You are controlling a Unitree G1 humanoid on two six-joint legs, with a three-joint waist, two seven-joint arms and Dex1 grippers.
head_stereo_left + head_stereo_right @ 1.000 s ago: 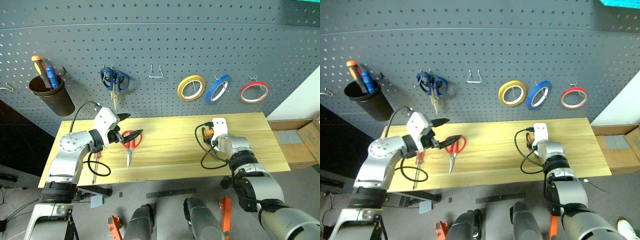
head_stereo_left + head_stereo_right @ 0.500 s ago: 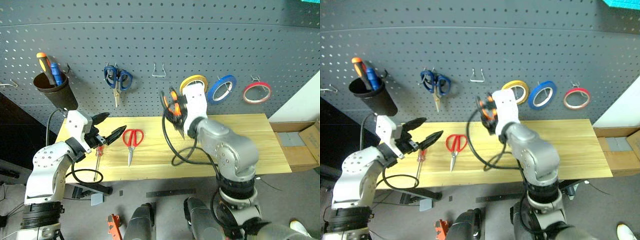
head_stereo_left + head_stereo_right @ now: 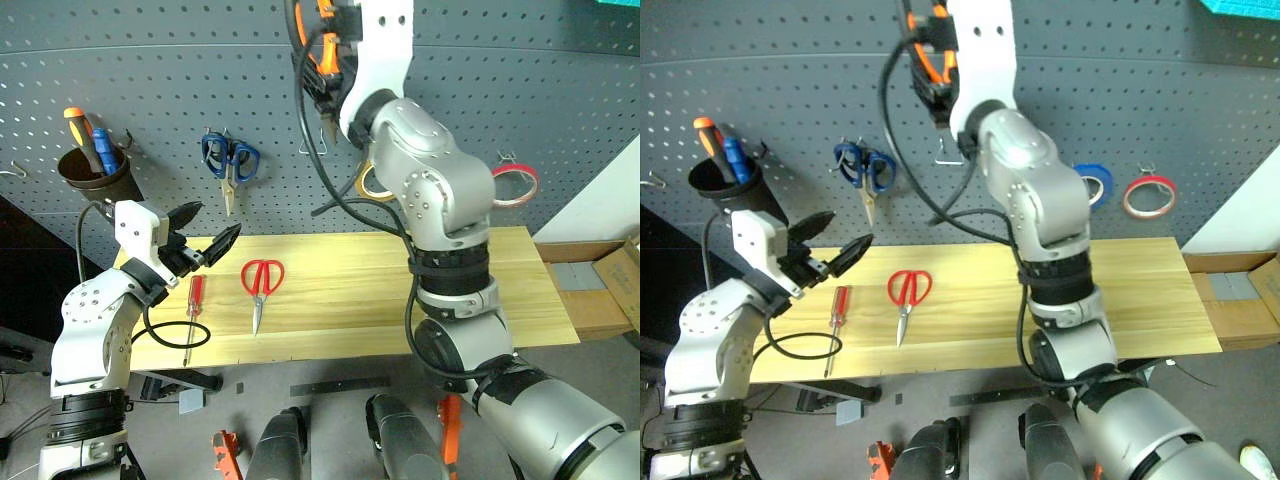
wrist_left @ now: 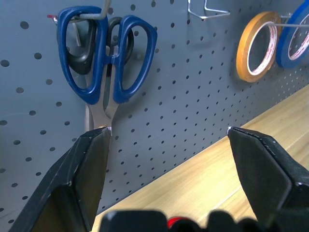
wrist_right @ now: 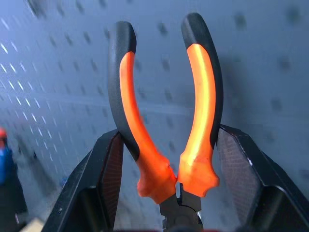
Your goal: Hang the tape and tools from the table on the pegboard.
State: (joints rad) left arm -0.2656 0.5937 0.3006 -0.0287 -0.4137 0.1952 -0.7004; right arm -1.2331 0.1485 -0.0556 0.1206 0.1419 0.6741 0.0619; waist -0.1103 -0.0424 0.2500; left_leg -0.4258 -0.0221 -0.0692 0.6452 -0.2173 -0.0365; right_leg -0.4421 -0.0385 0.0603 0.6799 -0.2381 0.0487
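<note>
The pliers' handles [image 3: 329,55] point up above the empty wire hook [image 3: 949,160], so my right gripper should keep bringing the pliers down until the wire hook holds up their handles.
My right gripper [image 3: 323,48] is raised high in front of the pegboard [image 3: 150,80], shut on the orange-and-black pliers [image 5: 164,111], whose handles point away from the wrist. My left gripper [image 3: 213,220] hovers open over the table's [image 3: 340,300] left end, facing the pegboard below the blue-handled scissors [image 4: 104,53]. On the table lie the red scissors [image 3: 262,280] and the red-handled screwdriver [image 3: 193,305], just right of and below the left gripper. The blue tape [image 3: 1097,186] hangs on a pegboard hook, partly hidden behind my right arm.
A yellow roll [image 4: 256,46] and a red roll [image 3: 515,180] hang beside the blue tape. An empty wire hook [image 4: 207,9] sits between the blue scissors and the rolls. A dark cup [image 3: 95,175] with screwdrivers hangs at far left. A cardboard box [image 3: 600,290] stands right of the table.
My right arm has swung from the table's right side up and left, carrying the pliers high before the pegboard. The left gripper rose slightly and drew back left from the red scissors.
</note>
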